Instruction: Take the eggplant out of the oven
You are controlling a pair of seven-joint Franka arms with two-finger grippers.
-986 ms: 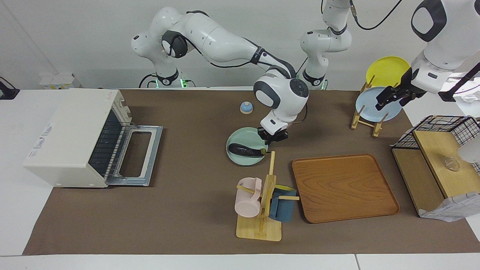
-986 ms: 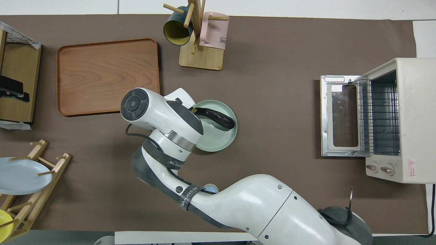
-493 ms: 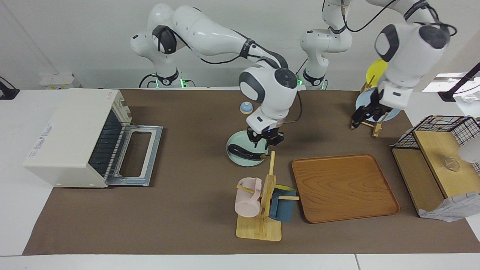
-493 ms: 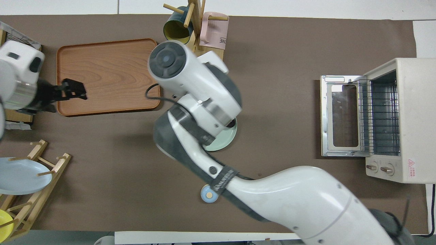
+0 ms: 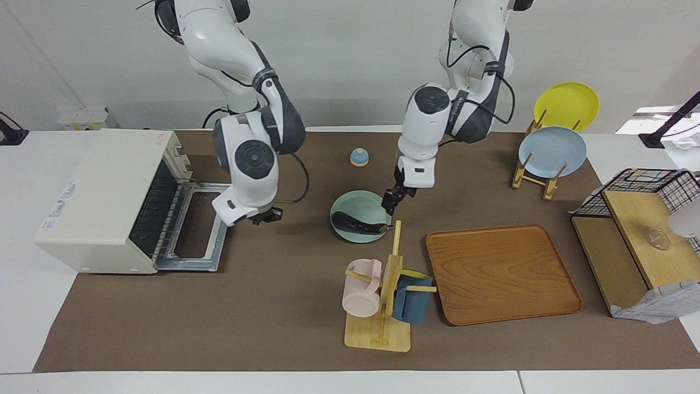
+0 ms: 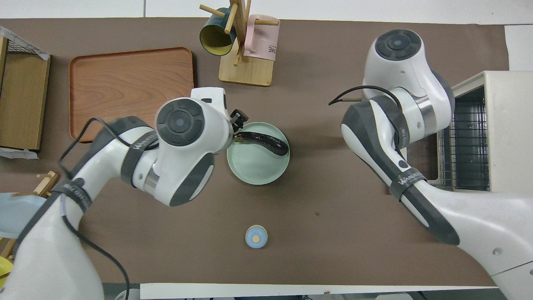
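Note:
Next, I take the eggplant by its thick end with my left gripper and carry it to the wooden tray, because the tray is far from my right gripper at the oven.
The dark purple eggplant lies on the mint-green plate at the table's middle, its stem tip toward the left arm's end. It also shows in the overhead view, on the plate. My left gripper hangs just above the plate's edge beside the stem tip. My right gripper is low beside the open door of the cream-white oven, holding nothing. Only the wire rack shows inside the oven. In the overhead view the right arm covers the door.
A mug rack with a pink and a blue mug and a wooden tray stand farther from the robots than the plate. A small blue bell is nearer. A plate rack and a black wire basket stand at the left arm's end.
My right gripper left the plate and swung over to the oven door. My left arm swung from the plate rack to the plate's edge. The eggplant stayed on the plate.

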